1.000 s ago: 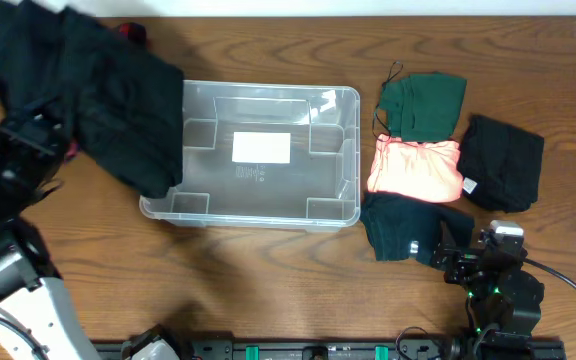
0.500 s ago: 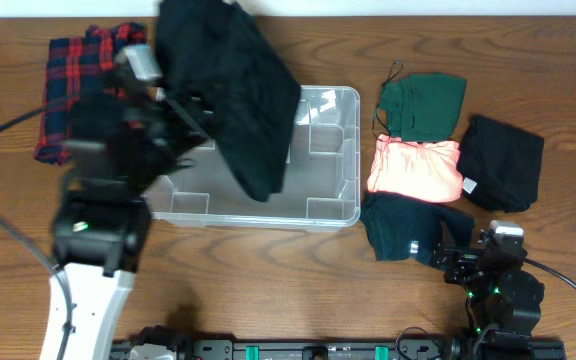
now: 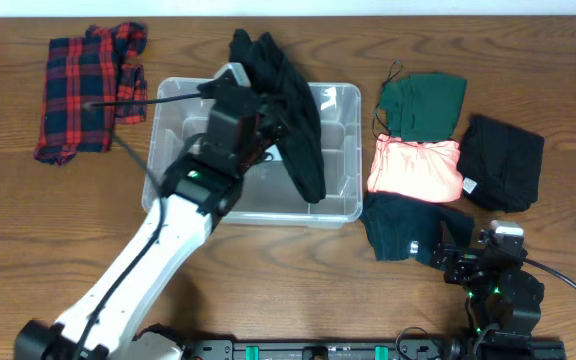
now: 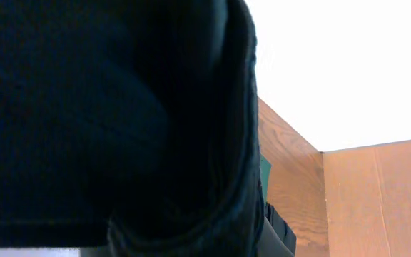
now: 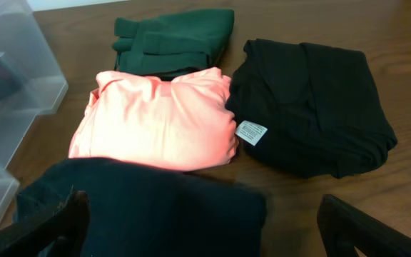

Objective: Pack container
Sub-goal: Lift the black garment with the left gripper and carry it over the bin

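Observation:
The black garment sticks out beyond the container's far rim (image 3: 255, 74), so my left gripper should pull it back toward the front and let it down onto the container's bottom (image 3: 270, 188).
The container (image 3: 336, 150), a clear plastic bin, stands at the table's middle. My left arm reaches over it from the front left. A black garment (image 3: 298, 130) hangs from my left gripper (image 3: 260, 112), draped over the bin's far right part. The cloth hides the jaws, which are shut on it. In the left wrist view the black garment (image 4: 105, 107) fills about the left three fifths of the frame. My right gripper (image 3: 455, 255) rests low at the front right, open (image 5: 202, 221), with a folded dark teal garment (image 5: 141, 207) just ahead of its fingers.
Right of the bin lie a folded green garment (image 3: 423, 105), a coral one (image 3: 415, 168), a black one (image 3: 503, 160) and the dark teal one (image 3: 403, 225). A red plaid shirt (image 3: 88, 90) lies at the far left.
My left arm has swung from the table's far left to over the bin, carrying the black garment with it and uncovering the plaid shirt. The right arm has not moved.

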Action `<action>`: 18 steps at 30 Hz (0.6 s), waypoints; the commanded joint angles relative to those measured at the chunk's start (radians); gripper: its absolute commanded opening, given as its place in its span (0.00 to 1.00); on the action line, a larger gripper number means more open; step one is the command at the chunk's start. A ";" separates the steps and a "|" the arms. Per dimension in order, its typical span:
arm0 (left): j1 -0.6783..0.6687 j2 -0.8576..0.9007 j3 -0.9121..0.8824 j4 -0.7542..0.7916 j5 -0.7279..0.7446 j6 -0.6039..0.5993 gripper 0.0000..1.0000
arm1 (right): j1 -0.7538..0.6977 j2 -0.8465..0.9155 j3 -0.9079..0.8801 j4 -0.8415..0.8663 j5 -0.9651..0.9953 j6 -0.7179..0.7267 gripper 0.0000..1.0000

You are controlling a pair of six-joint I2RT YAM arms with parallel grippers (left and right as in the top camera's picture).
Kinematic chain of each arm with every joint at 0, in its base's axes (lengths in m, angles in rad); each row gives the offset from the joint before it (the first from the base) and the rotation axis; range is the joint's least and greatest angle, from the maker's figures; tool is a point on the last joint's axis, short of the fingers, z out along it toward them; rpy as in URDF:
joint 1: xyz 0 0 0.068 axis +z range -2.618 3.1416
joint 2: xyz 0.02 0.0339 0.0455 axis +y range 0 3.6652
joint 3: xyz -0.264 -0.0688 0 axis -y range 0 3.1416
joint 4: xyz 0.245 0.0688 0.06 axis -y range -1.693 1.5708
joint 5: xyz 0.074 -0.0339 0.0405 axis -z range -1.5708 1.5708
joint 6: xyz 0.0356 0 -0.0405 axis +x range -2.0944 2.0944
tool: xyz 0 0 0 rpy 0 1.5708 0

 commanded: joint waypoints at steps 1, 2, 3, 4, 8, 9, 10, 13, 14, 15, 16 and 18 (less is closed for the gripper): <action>-0.035 0.026 0.028 0.066 -0.032 -0.052 0.06 | -0.004 -0.006 -0.002 0.000 -0.004 0.012 0.99; -0.046 0.029 0.028 0.083 -0.032 -0.052 0.06 | -0.004 -0.006 -0.002 0.000 -0.004 0.012 0.99; -0.056 0.028 0.028 0.102 -0.032 -0.051 0.06 | -0.004 -0.006 -0.002 -0.001 -0.004 0.012 0.99; -0.063 0.024 0.028 0.115 -0.032 -0.051 0.06 | -0.004 -0.006 -0.002 0.000 -0.004 0.012 0.99; -0.082 -0.011 0.028 0.145 -0.035 -0.032 0.06 | -0.004 -0.006 -0.002 -0.001 -0.004 0.012 0.99; -0.083 -0.019 0.028 0.144 -0.042 -0.033 0.06 | -0.004 -0.006 -0.002 -0.001 -0.004 0.012 0.99; -0.084 -0.023 0.028 0.143 -0.042 -0.033 0.06 | -0.004 -0.006 -0.002 -0.001 -0.004 0.012 0.99; -0.084 -0.021 0.028 0.117 -0.044 -0.033 0.06 | -0.004 -0.006 -0.002 0.000 -0.004 0.012 0.99; -0.084 -0.017 0.028 0.099 -0.045 -0.033 0.06 | -0.004 -0.006 -0.002 0.000 -0.004 0.012 0.99; -0.084 -0.012 0.028 0.079 -0.050 -0.033 0.06 | -0.004 -0.006 -0.002 -0.001 -0.004 0.012 0.99; -0.084 -0.005 0.028 0.057 -0.055 -0.033 0.06 | -0.004 -0.006 -0.002 -0.001 -0.004 0.012 0.99; -0.084 0.016 0.027 0.023 -0.065 -0.033 0.06 | -0.004 -0.006 -0.002 -0.001 -0.004 0.012 0.99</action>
